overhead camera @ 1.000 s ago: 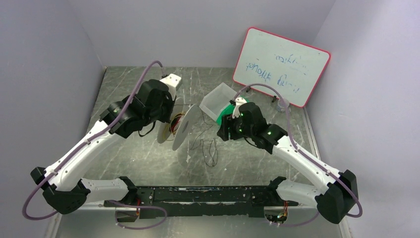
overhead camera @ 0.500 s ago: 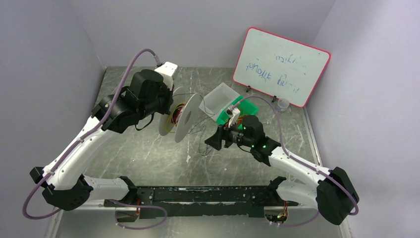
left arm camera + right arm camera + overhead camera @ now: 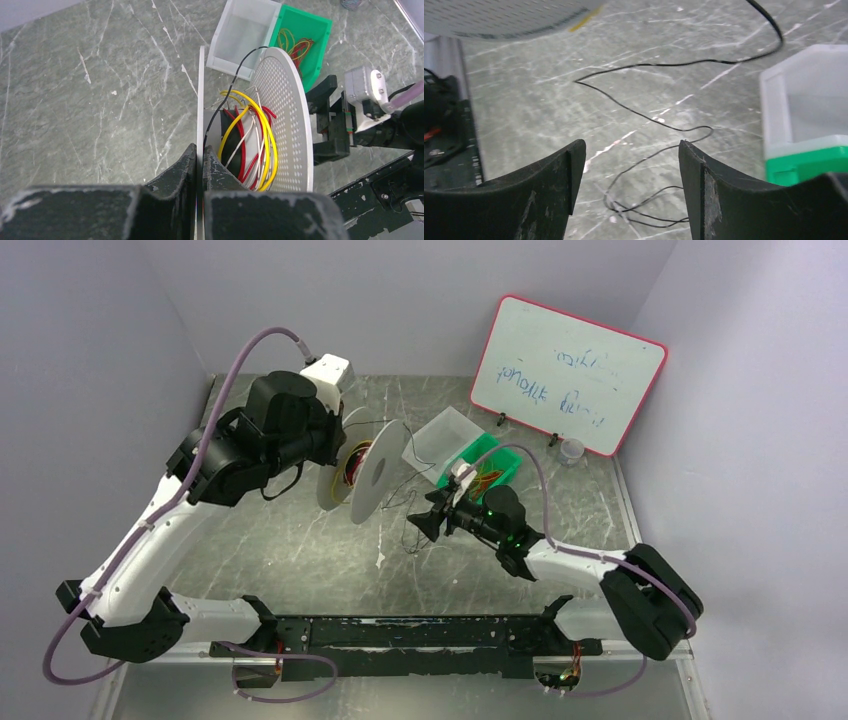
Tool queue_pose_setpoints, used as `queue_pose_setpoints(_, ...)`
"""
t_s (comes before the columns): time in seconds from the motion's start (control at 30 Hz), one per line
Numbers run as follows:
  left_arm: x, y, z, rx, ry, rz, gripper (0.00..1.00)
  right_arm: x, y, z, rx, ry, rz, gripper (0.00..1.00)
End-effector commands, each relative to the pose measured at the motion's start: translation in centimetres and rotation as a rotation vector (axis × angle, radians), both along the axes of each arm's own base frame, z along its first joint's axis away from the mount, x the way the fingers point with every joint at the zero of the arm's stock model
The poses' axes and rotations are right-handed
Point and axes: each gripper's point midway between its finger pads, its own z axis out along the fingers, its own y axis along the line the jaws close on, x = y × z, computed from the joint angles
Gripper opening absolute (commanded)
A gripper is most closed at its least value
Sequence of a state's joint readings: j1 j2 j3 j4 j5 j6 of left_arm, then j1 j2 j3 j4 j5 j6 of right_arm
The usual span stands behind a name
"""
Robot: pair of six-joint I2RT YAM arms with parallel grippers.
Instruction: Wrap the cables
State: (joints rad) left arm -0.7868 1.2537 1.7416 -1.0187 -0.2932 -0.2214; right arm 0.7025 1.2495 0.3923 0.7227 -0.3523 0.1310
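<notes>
My right gripper carries on reaching until its open fingers are on both sides of the cable (image 3: pixel 666 149), because the black cable's bend (image 3: pixel 710 130) lies ahead of them, clear of the bins.
My left gripper (image 3: pixel 199 150) is shut on the rim of a spool's solid white disc (image 3: pixel 201 90) and holds the spool (image 3: pixel 372 472) upright above the table. Yellow, red and white cables (image 3: pixel 255 145) are wound between that disc and the perforated disc (image 3: pixel 285 115). A black cable (image 3: pixel 240 62) leaves the spool and trails down onto the table, where it lies in loose loops (image 3: pixel 644 116). My right gripper (image 3: pixel 631 145) hangs low over those loops (image 3: pixel 418 533), open, with nothing between its fingers.
A green bin (image 3: pixel 495 462) holding more coloured cables (image 3: pixel 295 45) stands behind the right arm, with a clear bin (image 3: pixel 440 438) beside it. A whiteboard (image 3: pixel 570 375) leans on the back wall with a small cup (image 3: pixel 571 451) at its foot. A black rail (image 3: pixel 410 635) spans the near edge.
My right arm has swung left and down to the black cable on the table, its jaws spreading wider. My left arm has lifted the spool a little back and left.
</notes>
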Motion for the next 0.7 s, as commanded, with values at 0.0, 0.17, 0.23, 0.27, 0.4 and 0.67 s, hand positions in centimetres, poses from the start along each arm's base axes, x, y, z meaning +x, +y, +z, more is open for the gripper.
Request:
queue_pose_setpoints(0.0, -0.8, 0.4, 3.9, -0.108, -0.072, -0.01, 0.07, 2.9, -1.2, 1.0, -0.01, -0.196, -0.134, 0.72)
queue_pose_setpoints(0.17, -1.7, 0.3, 4.7, -0.146, -0.074, -0.039, 0.07, 4.6, -1.4, -1.6, -0.064, -0.16, -0.202, 0.73)
queue_pose_setpoints(0.23, -2.0, 0.6, 5.1, -0.157, -0.08, -0.035, 0.07, 5.1, -1.4, -2.1, -0.058, -0.137, -0.223, 0.73)
queue_pose_setpoints(0.27, -2.1, 0.7, 5.3, -0.161, -0.084, -0.035, 0.07, 5.2, -1.2, -2.3, -0.05, -0.126, -0.226, 0.73)
queue_pose_setpoints(0.4, -2.4, 1.0, 5.4, -0.171, -0.083, -0.033, 0.07, 5.7, -0.3, -3.1, -0.031, -0.069, -0.225, 0.73)
queue_pose_setpoints(0.67, -2.8, 1.0, 5.8, -0.187, -0.087, -0.044, 0.07, 6.9, 1.3, -4.6, 0.025, 0.032, -0.236, 0.71)
